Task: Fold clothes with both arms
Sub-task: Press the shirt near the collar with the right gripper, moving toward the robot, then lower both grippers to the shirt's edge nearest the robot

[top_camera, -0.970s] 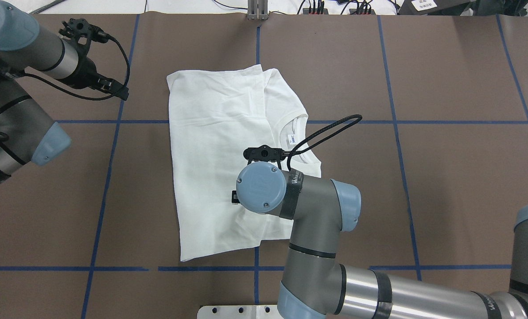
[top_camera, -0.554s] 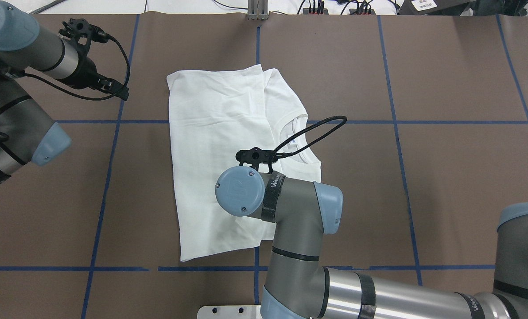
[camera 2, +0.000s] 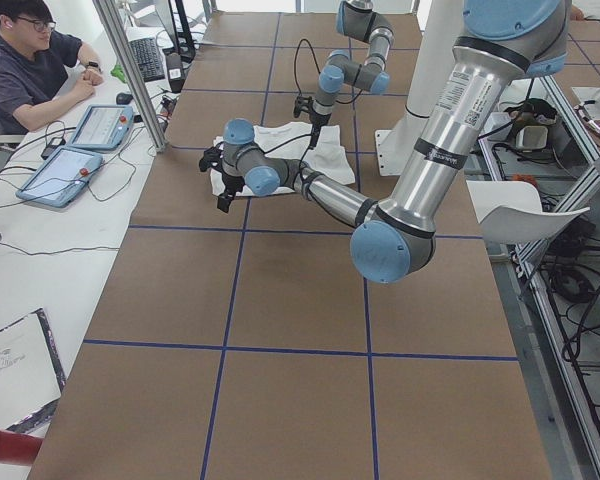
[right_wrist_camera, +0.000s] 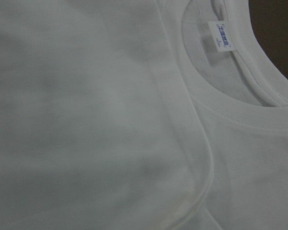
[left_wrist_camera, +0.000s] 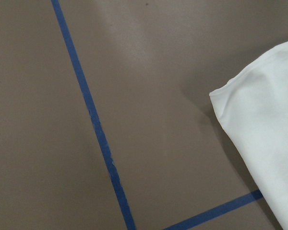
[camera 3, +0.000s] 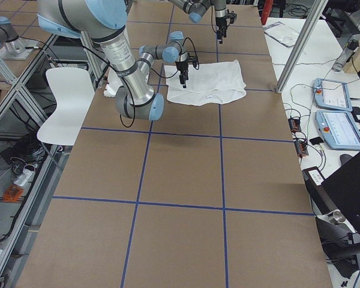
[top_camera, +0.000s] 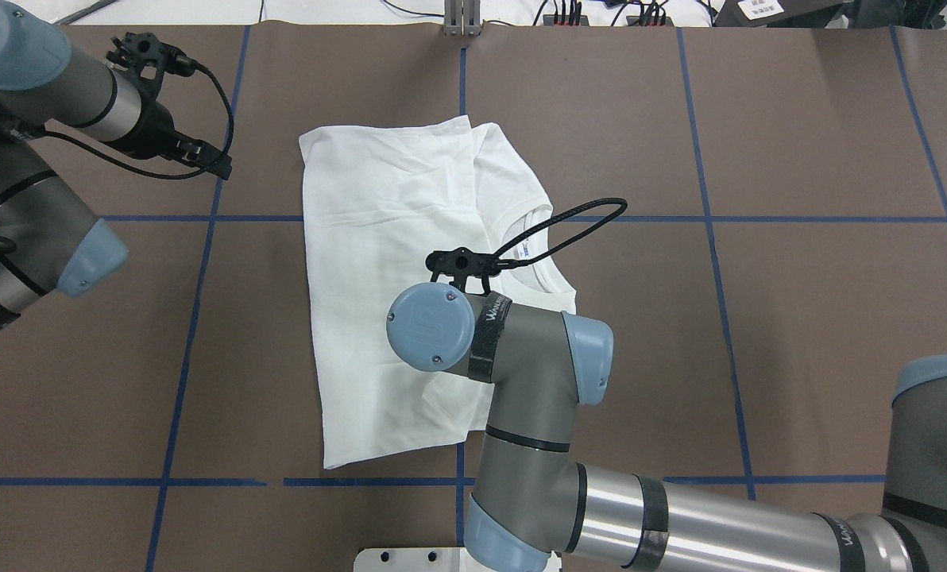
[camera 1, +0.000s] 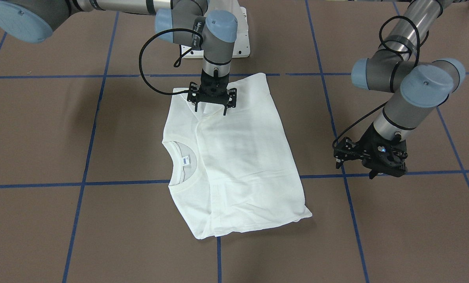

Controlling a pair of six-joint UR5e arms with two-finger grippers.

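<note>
I expect the T-shirt's robot-side end to fold over in stacked layers and hide the collar when I carry it, because the flap lies limp along the T-shirt's length.
The clothes, one white T-shirt, lie folded flat mid-table, ribbed collar and small neck label showing beside the folded-over flap. My right gripper points straight down over the shirt's robot-side end, fingers spread open with nothing between them. In the overhead view its wrist hides it. The right wrist view shows the shirt, the label and a corner of brown table. My left gripper hovers off the shirt over bare table, apparently open and empty. One shirt corner appears in the left wrist view.
Blue tape lines grid the brown table. The white pedestal base stands behind the shirt. A person sits at a side desk with tablets. A white chair stands beside the table.
My right arm's wrist has swung toward the left of the overhead view across the shirt's near half. The shirt and the left arm have not moved.
</note>
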